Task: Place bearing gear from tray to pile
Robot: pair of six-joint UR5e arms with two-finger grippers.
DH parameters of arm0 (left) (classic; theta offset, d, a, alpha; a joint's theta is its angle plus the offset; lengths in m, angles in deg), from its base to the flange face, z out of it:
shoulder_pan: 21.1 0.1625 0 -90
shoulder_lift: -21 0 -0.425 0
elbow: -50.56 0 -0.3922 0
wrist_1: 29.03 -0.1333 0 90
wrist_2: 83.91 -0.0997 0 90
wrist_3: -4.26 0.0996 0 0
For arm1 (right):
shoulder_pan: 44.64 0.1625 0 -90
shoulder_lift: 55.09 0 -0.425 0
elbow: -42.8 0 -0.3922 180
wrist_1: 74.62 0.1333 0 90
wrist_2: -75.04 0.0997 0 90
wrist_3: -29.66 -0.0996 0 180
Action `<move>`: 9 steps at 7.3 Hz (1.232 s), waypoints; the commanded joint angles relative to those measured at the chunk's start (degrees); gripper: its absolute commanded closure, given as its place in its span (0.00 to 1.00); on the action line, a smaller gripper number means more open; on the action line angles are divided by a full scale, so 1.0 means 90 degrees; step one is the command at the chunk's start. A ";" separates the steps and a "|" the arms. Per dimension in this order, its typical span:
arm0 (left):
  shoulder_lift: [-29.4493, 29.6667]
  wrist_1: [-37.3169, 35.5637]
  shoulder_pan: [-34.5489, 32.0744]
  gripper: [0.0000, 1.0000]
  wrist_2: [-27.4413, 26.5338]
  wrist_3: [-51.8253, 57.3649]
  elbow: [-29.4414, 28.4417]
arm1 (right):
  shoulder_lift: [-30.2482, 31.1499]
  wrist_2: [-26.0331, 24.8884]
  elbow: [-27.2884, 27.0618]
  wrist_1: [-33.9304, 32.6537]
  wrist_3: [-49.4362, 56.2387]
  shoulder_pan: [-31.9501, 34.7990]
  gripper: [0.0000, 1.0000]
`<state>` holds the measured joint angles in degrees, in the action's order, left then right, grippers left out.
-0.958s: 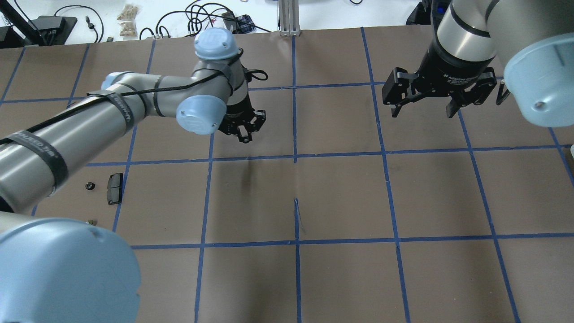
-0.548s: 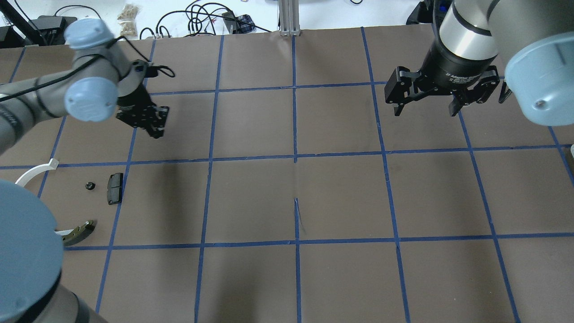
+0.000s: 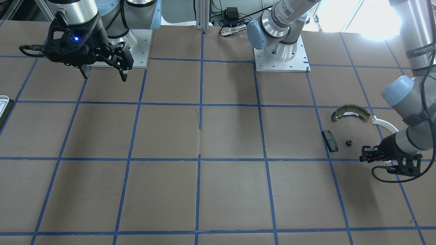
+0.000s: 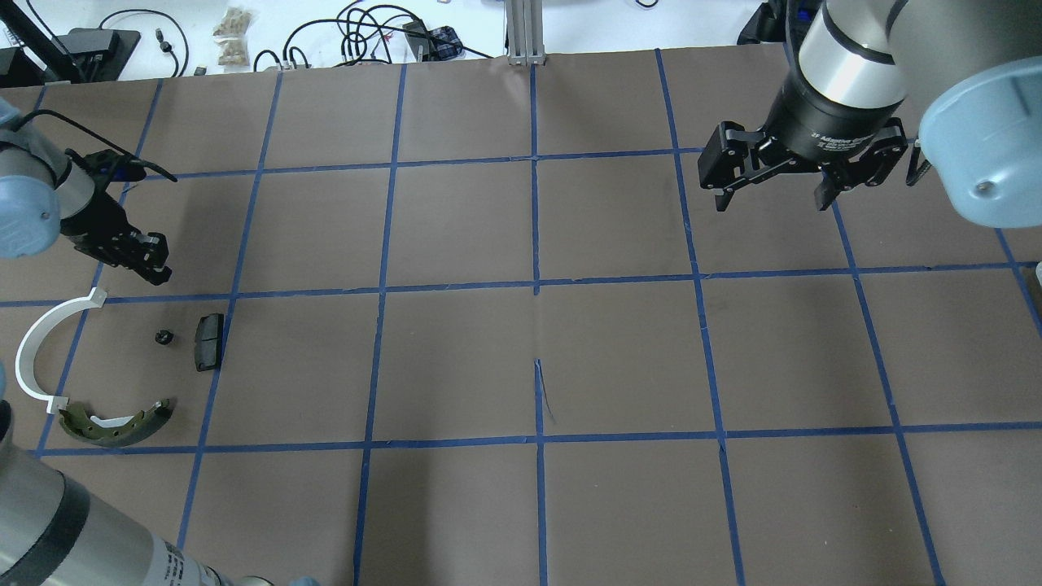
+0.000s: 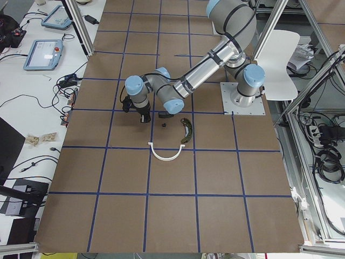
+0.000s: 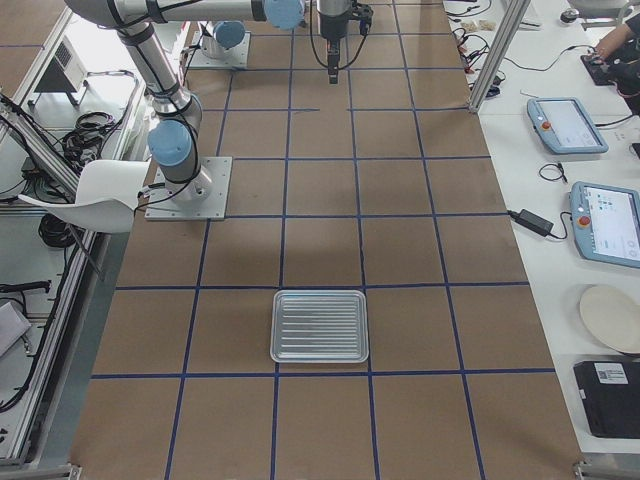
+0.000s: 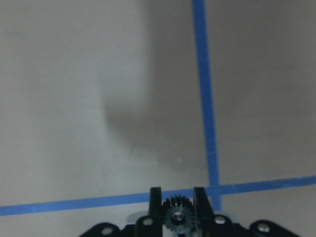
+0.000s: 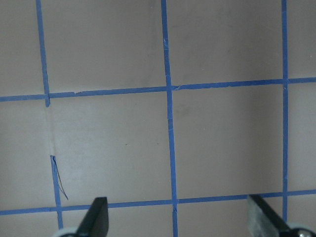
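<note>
The left gripper has the bearing gear [image 7: 178, 216] level in its fingers, and the paper beside the small dark round part is open. The left gripper keeps going to that spot and lets go of the gear there.
My left gripper [image 4: 151, 266] hangs low over the table's far left, just beyond the pile. In the left wrist view it [image 7: 177, 207] is shut on the bearing gear [image 7: 177, 218], a small dark toothed ring between the fingertips. The pile holds an olive brake shoe [image 4: 118, 423], a white plastic arc [image 4: 34, 350], a black rectangular pad [image 4: 208, 342] and a small dark round part [image 4: 164, 336]. My right gripper [image 4: 769, 199] is open and empty, high over the right half. The silvery tray [image 6: 320, 325] lies at the table's right end and looks empty.
Brown paper with a blue tape grid covers the table [image 4: 537, 358]. An edge of the tray shows in the front-facing view [image 3: 4, 102]. Cables and boxes [image 4: 383, 37] lie beyond the far edge. The arm bases [image 3: 281, 54] stand at the robot's side.
My left arm has swung from the middle of the table to its far left, near the pile, uncovering the white arc and the brake shoe. The right gripper has barely moved.
</note>
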<state>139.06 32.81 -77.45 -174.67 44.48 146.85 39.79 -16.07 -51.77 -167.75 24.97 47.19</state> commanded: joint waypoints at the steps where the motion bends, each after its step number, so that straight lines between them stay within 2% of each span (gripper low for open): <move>1: 0.0067 -0.0337 0.0497 1.00 -0.0004 0.0346 0.0450 | 0.0004 -0.0034 -0.0010 -0.0022 0.0023 0.0012 0.00; 2: -0.0069 -0.0648 0.0499 1.00 -0.0004 0.0346 0.0889 | 0.0004 0.0044 0.0000 -0.0052 -0.0083 0.0022 0.00; 3: -0.0129 -0.0844 0.0499 1.00 -0.0033 0.0346 0.1038 | -0.0005 -0.0091 0.0039 0.0055 0.0022 -0.0046 0.00; 4: -0.0226 -0.0817 0.0499 0.99 -0.0043 0.0346 0.1020 | -0.0005 -0.0343 0.0030 0.0027 0.0043 -0.0027 0.00; 6: -0.0344 -0.0729 0.0499 0.98 -0.0033 0.0355 0.1039 | -0.0015 -0.0180 0.0069 -0.0023 0.0033 0.0002 0.00; 7: -0.0393 -0.0681 0.0499 0.93 -0.0033 0.0355 0.1069 | -0.0005 -0.0199 0.0059 -0.0023 0.0081 -0.0008 0.00; 8: -0.0422 -0.0680 0.0470 0.61 -0.0033 0.0355 0.1117 | 0.0014 -0.0083 0.0088 -0.0032 0.0072 0.0002 0.00; 9: -0.0442 -0.0564 0.0469 0.08 -0.0004 0.0307 0.1108 | 0.0014 -0.0082 0.0069 -0.0032 0.0062 0.0021 0.00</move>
<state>135.38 26.91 -73.14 -174.90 47.56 156.72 39.85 -17.12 -51.10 -168.01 25.57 47.24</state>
